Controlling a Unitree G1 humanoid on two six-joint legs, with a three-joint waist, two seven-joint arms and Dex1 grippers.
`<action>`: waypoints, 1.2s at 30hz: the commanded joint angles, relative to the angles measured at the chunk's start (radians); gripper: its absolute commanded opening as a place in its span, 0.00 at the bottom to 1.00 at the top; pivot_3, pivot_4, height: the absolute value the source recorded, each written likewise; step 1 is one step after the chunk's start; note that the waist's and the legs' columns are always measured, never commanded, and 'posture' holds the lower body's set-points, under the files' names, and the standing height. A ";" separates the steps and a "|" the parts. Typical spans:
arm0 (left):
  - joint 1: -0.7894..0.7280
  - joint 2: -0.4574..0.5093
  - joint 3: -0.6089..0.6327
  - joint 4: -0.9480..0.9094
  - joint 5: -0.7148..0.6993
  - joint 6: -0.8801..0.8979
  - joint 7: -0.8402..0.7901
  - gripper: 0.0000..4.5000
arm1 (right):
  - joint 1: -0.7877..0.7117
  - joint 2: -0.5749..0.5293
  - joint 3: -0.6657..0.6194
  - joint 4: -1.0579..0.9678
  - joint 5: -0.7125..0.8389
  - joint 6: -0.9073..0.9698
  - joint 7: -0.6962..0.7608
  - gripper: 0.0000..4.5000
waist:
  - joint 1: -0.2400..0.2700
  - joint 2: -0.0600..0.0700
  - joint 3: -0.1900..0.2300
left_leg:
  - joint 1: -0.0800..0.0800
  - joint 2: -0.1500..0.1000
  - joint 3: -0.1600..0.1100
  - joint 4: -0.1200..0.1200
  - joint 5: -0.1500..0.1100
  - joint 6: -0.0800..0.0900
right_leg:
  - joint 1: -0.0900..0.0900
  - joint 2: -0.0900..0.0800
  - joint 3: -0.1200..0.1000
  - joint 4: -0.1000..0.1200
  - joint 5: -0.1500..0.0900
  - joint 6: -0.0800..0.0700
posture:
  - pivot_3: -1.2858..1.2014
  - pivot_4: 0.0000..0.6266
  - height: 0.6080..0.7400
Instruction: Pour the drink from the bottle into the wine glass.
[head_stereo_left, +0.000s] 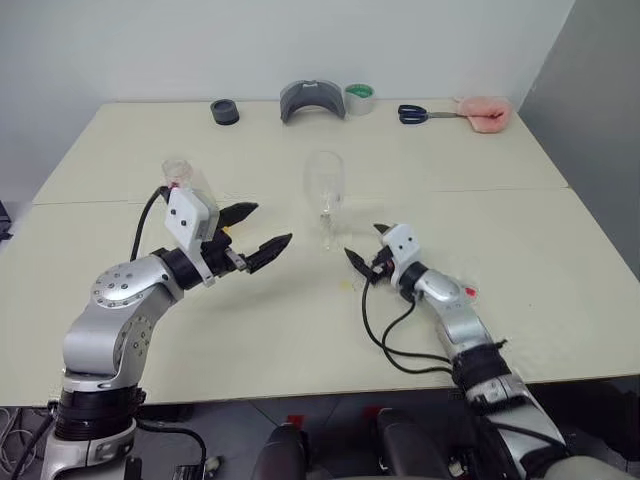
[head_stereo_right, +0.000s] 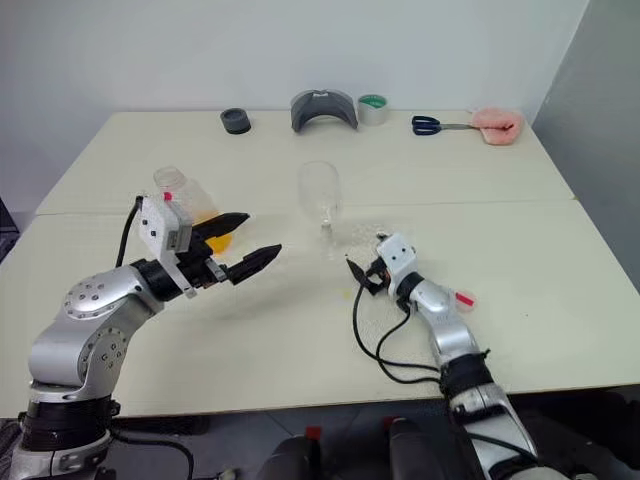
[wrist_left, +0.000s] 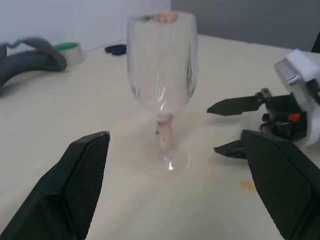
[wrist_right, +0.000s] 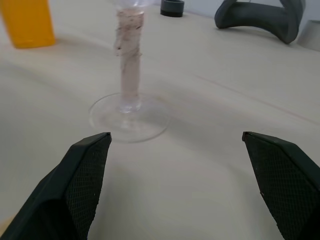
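Observation:
I expect the drink (head_stereo_left: 228, 230) to pour straight into the wine glass when I tip the bottle, because the bottle's clear rim (head_stereo_left: 176, 164) looks open and uncapped.
The clear wine glass (head_stereo_left: 324, 185) stands upright at the table's middle, with no drink visible in its bowl. My left gripper (head_stereo_left: 272, 223) hangs open to its left, fingers pointing at it; in the left wrist view the wine glass (wrist_left: 161, 75) stands between and beyond them. Behind that gripper stands the bottle (head_stereo_right: 185, 195), partly hidden by the wrist, with orange drink (head_stereo_right: 205, 215) in its lower part. My right gripper (head_stereo_left: 362, 243) is open just right of the glass foot (wrist_right: 129, 117), low over the table and touching nothing.
Along the far edge lie a black ring (head_stereo_left: 225, 111), a grey curved piece (head_stereo_left: 312, 100), a tape roll (head_stereo_left: 359, 98), blue-handled scissors (head_stereo_left: 420, 114) and a pink object (head_stereo_left: 485, 113). A small red piece (head_stereo_left: 470, 292) lies by my right forearm. A yellowish spot (head_stereo_left: 345, 285) marks the table.

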 joint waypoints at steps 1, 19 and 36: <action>0.040 -0.022 0.015 0.005 0.055 -0.064 0.055 1.00 | 0.075 -0.049 0.027 -0.268 0.065 0.130 0.076 0.99 | 0.003 0.000 0.000 | 0.000 0.000 -0.001 0.000 0.000 0.000 | 0.000 0.000 0.000 0.000 0.000 0.000 | 0.52 0.24 1.00; 0.070 -0.154 0.110 0.327 0.262 -0.340 0.375 1.00 | 0.097 -0.163 0.051 -0.694 0.235 0.389 0.143 0.99 | 0.033 -0.002 -0.001 | 0.000 -0.001 -0.001 0.000 0.000 0.000 | 0.002 0.000 -0.002 -0.002 0.000 0.000 | 0.52 0.24 1.00; -0.115 -0.117 0.091 0.403 0.266 -0.297 0.347 1.00 | 0.058 -0.173 0.072 -0.718 0.262 0.426 0.133 0.99 | 0.033 -0.003 -0.002 | 0.000 -0.001 -0.001 0.000 0.000 0.000 | 0.002 0.000 -0.003 -0.003 0.000 0.000 | 0.52 0.24 1.00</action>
